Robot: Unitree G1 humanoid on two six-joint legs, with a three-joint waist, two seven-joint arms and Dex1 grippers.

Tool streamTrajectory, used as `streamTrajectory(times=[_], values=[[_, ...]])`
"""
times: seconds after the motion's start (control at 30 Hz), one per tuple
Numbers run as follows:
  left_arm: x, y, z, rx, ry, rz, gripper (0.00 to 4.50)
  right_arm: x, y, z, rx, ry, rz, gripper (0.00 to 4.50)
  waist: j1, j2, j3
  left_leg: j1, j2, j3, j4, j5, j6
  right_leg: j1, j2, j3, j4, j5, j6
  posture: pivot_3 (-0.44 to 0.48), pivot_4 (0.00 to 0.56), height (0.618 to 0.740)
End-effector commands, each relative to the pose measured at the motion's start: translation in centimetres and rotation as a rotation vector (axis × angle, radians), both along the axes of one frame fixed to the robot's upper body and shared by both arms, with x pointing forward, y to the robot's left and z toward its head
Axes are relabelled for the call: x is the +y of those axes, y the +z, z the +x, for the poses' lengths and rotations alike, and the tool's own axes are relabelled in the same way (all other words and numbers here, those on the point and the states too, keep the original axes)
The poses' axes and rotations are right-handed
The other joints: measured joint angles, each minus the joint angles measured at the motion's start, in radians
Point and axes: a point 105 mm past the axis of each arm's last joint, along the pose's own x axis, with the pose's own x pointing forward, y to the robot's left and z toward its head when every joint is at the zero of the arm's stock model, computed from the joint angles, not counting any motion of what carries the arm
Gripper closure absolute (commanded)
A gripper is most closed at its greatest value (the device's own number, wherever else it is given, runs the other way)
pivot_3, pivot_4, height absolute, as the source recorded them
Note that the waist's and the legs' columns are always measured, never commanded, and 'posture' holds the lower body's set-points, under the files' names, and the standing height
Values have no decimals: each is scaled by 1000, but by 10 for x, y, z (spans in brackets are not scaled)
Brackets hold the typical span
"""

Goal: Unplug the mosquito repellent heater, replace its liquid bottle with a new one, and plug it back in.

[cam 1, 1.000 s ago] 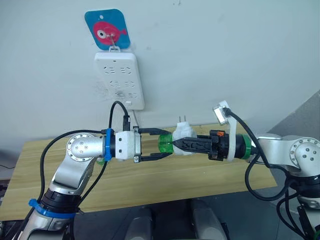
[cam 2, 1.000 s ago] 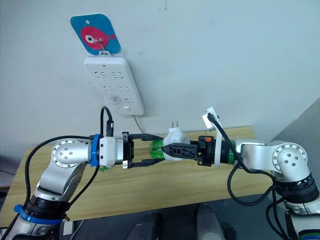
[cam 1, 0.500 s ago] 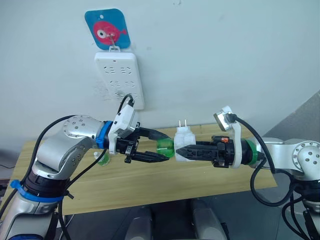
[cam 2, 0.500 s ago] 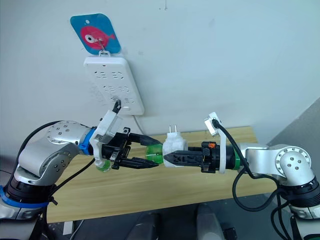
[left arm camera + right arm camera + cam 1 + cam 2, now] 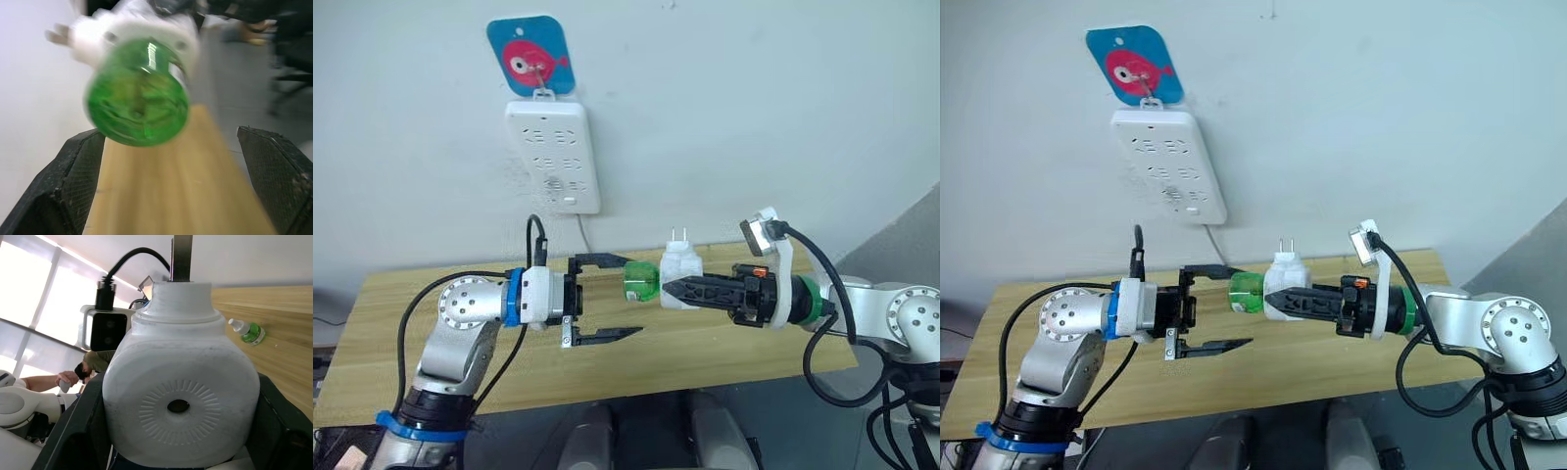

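Observation:
I expect the green bottle (image 5: 641,281) to turn on the spot and stay attached when I twist it, since the bottle's round shoulder (image 5: 657,281) is close against the heater.
My right gripper (image 5: 670,287) is shut on the mosquito repellent heater (image 5: 680,272), a small white unit held above the table with its two prongs pointing up. A green liquid bottle (image 5: 641,281) sticks out of the heater toward my left arm. My left gripper (image 5: 632,296) is open wide, one finger above the bottle and one below, touching neither side. In the left wrist view the bottle's round base (image 5: 137,93) sits between the black fingers (image 5: 73,181). The right wrist view shows the heater's vent face (image 5: 181,401).
A long white power strip (image 5: 553,157) hangs on the wall under a blue fish hook (image 5: 530,57). The wooden table (image 5: 705,343) lies below both arms. A second small green bottle with a white cap (image 5: 247,330) stands upright on the table.
My left gripper was closed around the green bottle and twisted with it. Now its wrist has rolled back level and its fingers have opened wide. The bottle stays on the heater.

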Motion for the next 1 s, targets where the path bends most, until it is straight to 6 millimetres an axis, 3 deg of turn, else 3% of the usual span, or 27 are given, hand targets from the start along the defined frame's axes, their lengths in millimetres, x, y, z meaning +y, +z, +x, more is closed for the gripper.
streamTrajectory(times=[0.03,0.17,0.4,0.53,0.6,0.67,0.73,0.8,0.87,1.0], values=[[0,9,-1,-136,11,-9,4,2,14,-6,-40,27,44,1482,4,0,0,0,0,0,0,0,0,0,0,0,0,0,0,-79,222,740],[-2,10,0,-161,-9,-14,4,3,15,-6,-44,33,41,1482,3,0,0,0,0,1,1,0,0,1,0,0,0,1,1,-79,221,740],[-12,17,-7,-139,-68,-28,2254,4,15,-9,-50,45,36,1482,2,0,0,0,0,0,0,0,0,1,0,0,0,1,1,-81,220,740],[-16,19,-15,-91,-118,11,2315,3,12,-10,-44,44,19,1482,2,0,0,0,0,0,0,0,0,1,0,0,0,1,1,-79,221,740],[-15,8,-20,27,-150,101,2315,2,10,-10,-41,43,9,1482,2,0,0,1,0,0,0,0,0,1,1,0,1,1,1,-75,221,740],[-11,-4,-22,198,-131,189,2315,2,9,-11,-39,43,0,1482,0,0,0,1,0,0,0,0,0,1,1,0,1,0,1,-75,221,740],[-5,-4,-22,598,-89,197,2315,1,8,-12,-38,49,-9,1482,-3,0,0,1,0,-1,0,0,0,0,1,0,2,0,1,-72,223,740],[-2,7,-19,836,-89,183,2315,2,6,-14,-36,57,-18,1482,-2,-1,1,1,0,-2,1,0,0,1,1,-1,2,0,1,-71,223,740],[-3,17,-9,845,-61,140,2316,2,6,-16,-35,63,-20,1482,-2,0,1,1,0,-3,1,0,0,1,1,-2,1,-2,5,-72,224,740],[-6,19,-7,785,-43,117,2316,2,6,-16,-35,63,-16,1482,-6,-1,1,2,0,-1,0,0,0,1,1,-1,1,0,1,-76,223,740]])
